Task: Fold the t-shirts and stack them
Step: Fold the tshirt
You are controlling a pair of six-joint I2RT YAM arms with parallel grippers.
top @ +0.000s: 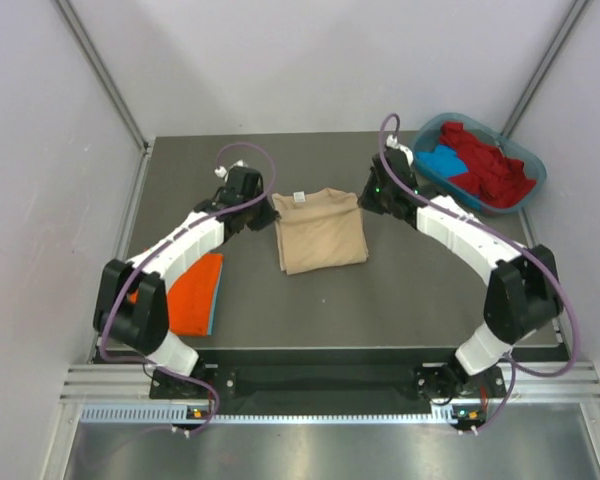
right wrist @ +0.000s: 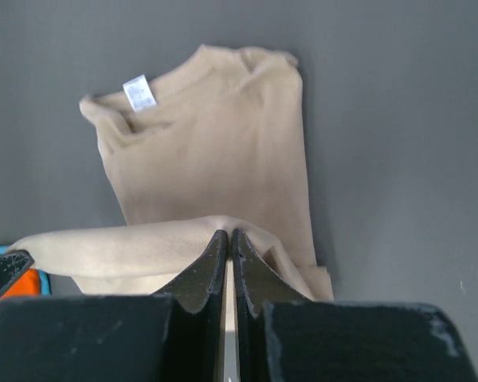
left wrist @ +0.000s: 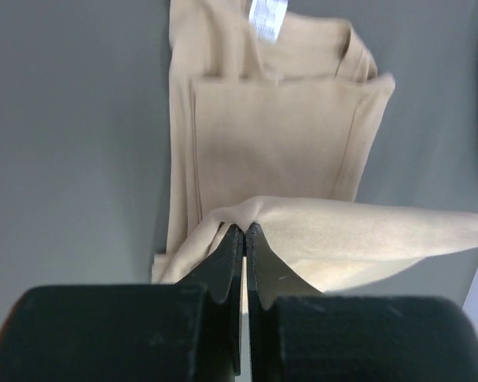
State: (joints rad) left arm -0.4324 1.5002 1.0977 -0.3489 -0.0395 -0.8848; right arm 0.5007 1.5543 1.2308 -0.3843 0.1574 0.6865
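Note:
The lifted edge (top: 322,213) is tight and parallel to the neck end, so the robot's right gripper should go on carrying it forward until it gets to the white neck label (top: 299,197).
A beige t-shirt (top: 320,235) lies partly folded mid-table, its white neck label (top: 300,197) at the far end. My left gripper (top: 264,212) and right gripper (top: 368,200) flank its far half. Seen from the left wrist, the left gripper (left wrist: 244,228) is shut on a raised fold of the beige shirt (left wrist: 279,135). The right wrist view has the right gripper (right wrist: 225,233) shut on the same lifted edge above the beige shirt (right wrist: 215,151). That edge stretches taut between the two grippers. A folded orange t-shirt (top: 195,290) lies on a blue one (top: 214,305) at the left.
A teal oval tub (top: 528,193) stands at the back right corner, holding crumpled red shirts (top: 490,165) and a blue one (top: 442,162). The left arm passes over part of the orange stack. Grey walls close in the table on three sides.

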